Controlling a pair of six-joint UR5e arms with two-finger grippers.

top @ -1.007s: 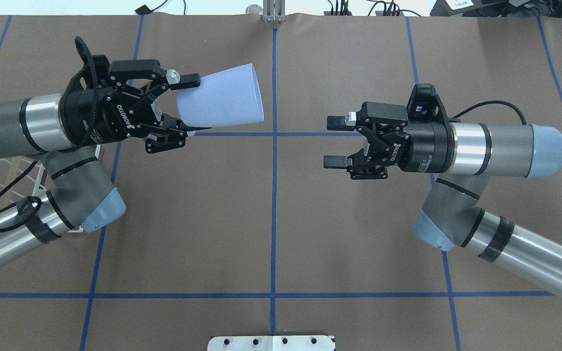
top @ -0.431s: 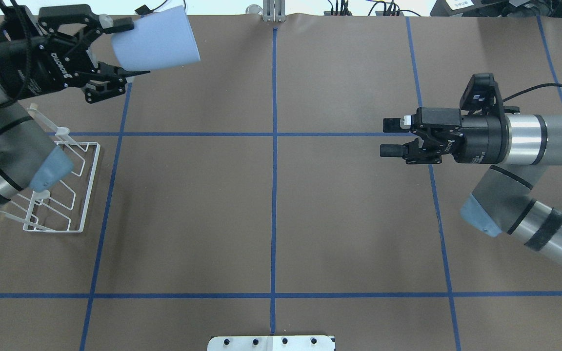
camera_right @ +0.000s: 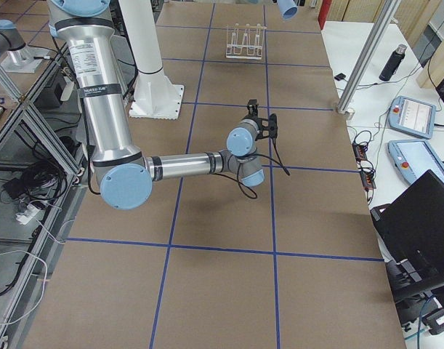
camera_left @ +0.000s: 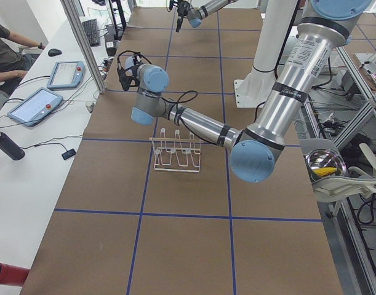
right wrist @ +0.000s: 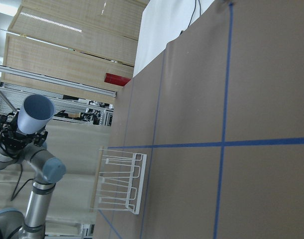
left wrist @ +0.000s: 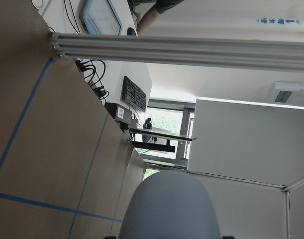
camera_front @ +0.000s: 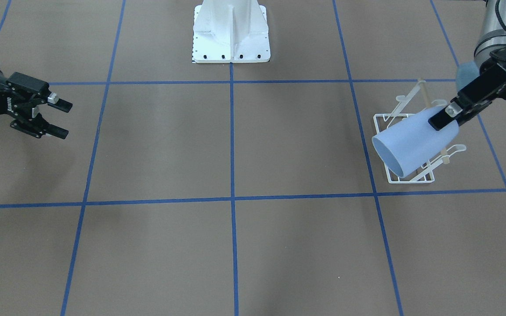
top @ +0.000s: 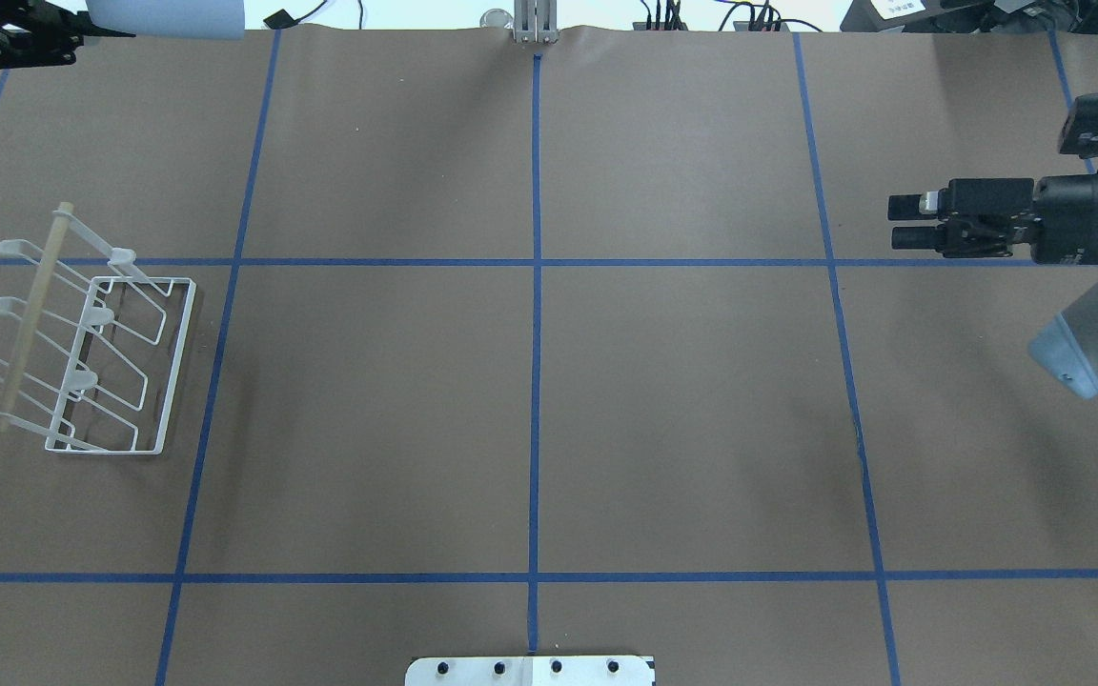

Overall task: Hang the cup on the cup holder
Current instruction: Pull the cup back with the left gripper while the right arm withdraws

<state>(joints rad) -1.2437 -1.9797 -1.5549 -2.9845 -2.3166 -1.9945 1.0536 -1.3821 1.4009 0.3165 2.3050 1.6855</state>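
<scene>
The pale blue cup's opening (camera_front: 389, 157) points past the cup holder; my left gripper should turn it down and lower the cup over the cup holder's far peg.
The pale blue cup (camera_front: 411, 142) is held by its narrow end in my left gripper (camera_front: 442, 119), which is shut on it. It hangs high in the air, tilted, with its open mouth pointing away from the robot. It shows at the top left edge of the overhead view (top: 168, 17) and in the left wrist view (left wrist: 171, 206). The white wire cup holder (top: 91, 353) with its tan rod stands on the table at the left, below the cup and apart from it. My right gripper (camera_front: 62, 118) is open and empty at the far right.
The table is brown paper with blue tape lines (top: 535, 262). The robot's white base plate (camera_front: 231, 30) sits at the robot's edge. Cables and a metal post (top: 535, 19) line the far edge. An operator with tablets sits beyond it (camera_left: 9, 55).
My left arm has swung the cup from near the table's middle to the far left and up, uncovering the cup holder. My right arm has drawn back to the right, still open.
</scene>
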